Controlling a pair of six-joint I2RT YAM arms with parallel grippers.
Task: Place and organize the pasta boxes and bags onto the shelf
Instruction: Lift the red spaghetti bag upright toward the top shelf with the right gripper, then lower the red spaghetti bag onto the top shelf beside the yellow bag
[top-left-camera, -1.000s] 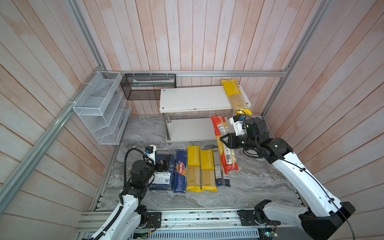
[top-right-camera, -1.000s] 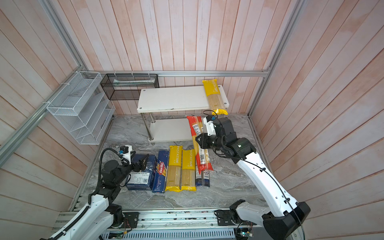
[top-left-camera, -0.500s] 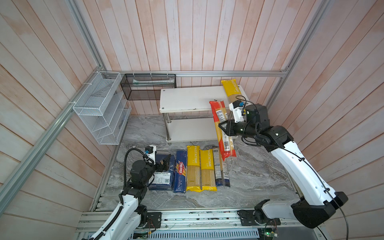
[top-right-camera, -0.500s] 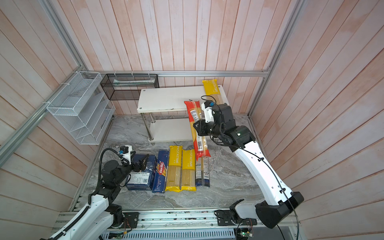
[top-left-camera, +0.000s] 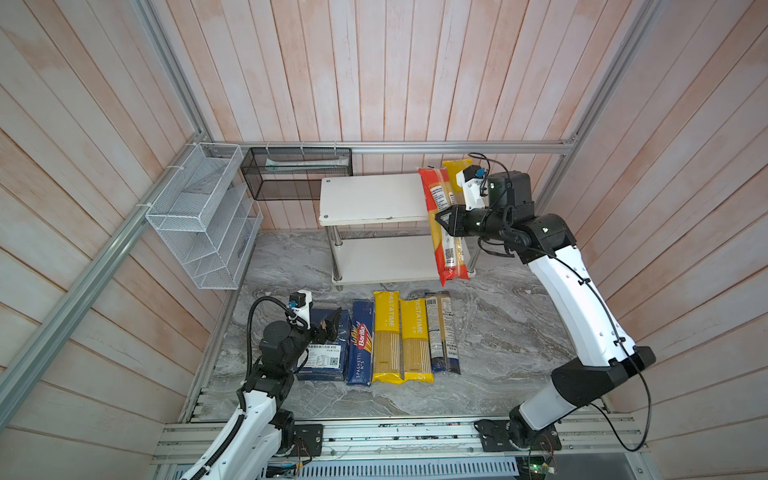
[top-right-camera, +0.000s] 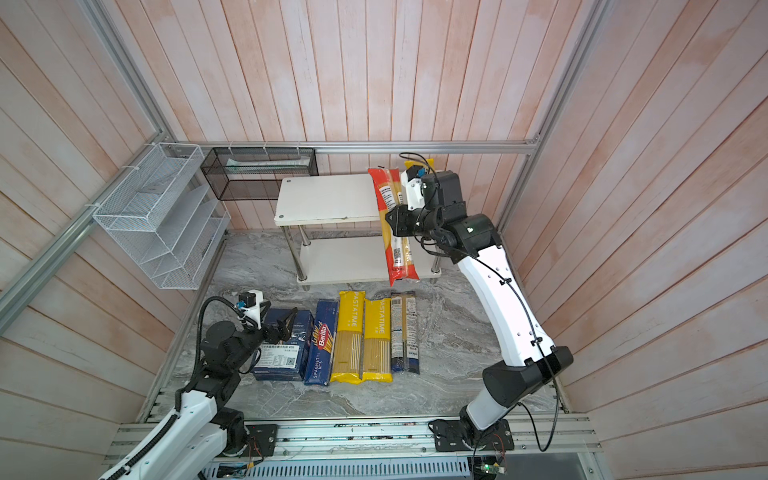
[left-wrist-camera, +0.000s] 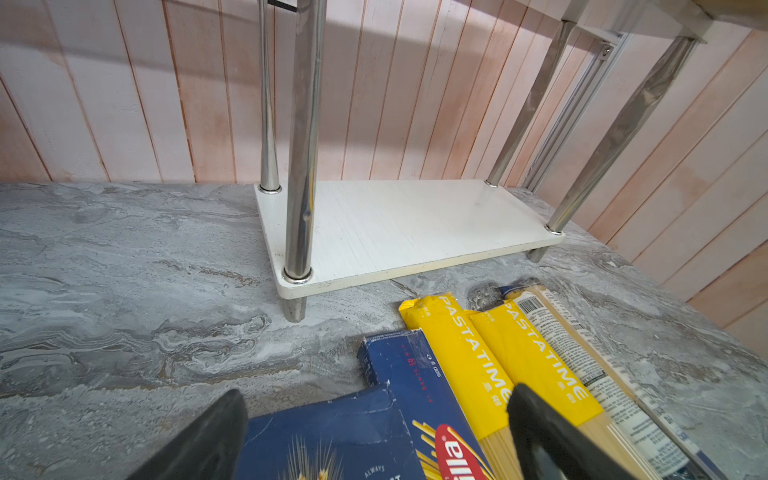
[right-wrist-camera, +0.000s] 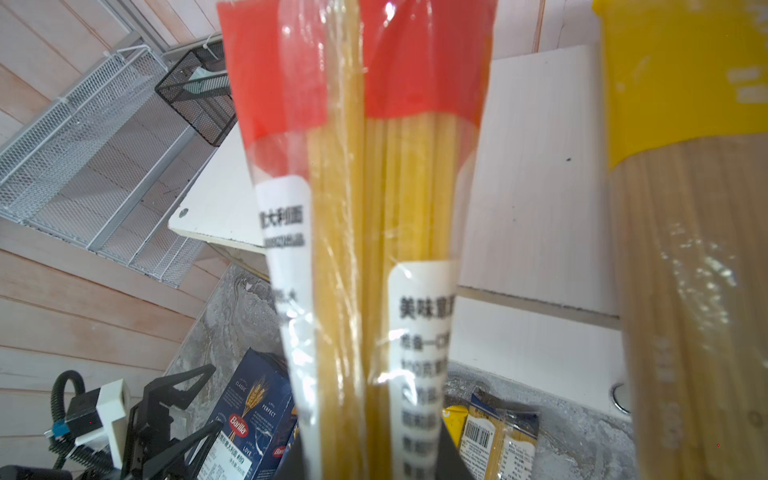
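I should keep carrying the red bag (top-left-camera: 441, 201) outward with my right gripper until the top board supports it, because the red bag points into the free space (top-left-camera: 412, 196) beside the yellow bag.
My right gripper (top-left-camera: 445, 219) is shut on the middle of the red bag (top-left-camera: 448, 259), which hangs tilted over the right end of the shelf (top-left-camera: 374, 199); the right wrist view shows this bag (right-wrist-camera: 374, 208) close up. A yellow bag (top-left-camera: 455, 168) lies on the top board's far right. On the floor in a row are the wide blue box (top-left-camera: 326, 357), the narrow spaghetti box (top-left-camera: 360, 345), two yellow bags (top-left-camera: 387, 336) (top-left-camera: 415, 336) and a dark blue bag (top-left-camera: 444, 328). My left gripper (left-wrist-camera: 376, 395) hovers open over the wide box (left-wrist-camera: 332, 432).
A white wire rack (top-left-camera: 199, 216) hangs on the left wall and a black mesh basket (top-left-camera: 297, 172) on the back wall, left of the shelf. Wooden walls and aluminium rails close in the marble floor (top-left-camera: 519, 332). The shelf's lower board (left-wrist-camera: 415, 224) is bare.
My right gripper has carried the red bag up and back, from in front of the lower board to over the top board's right end. The left arm has not moved.
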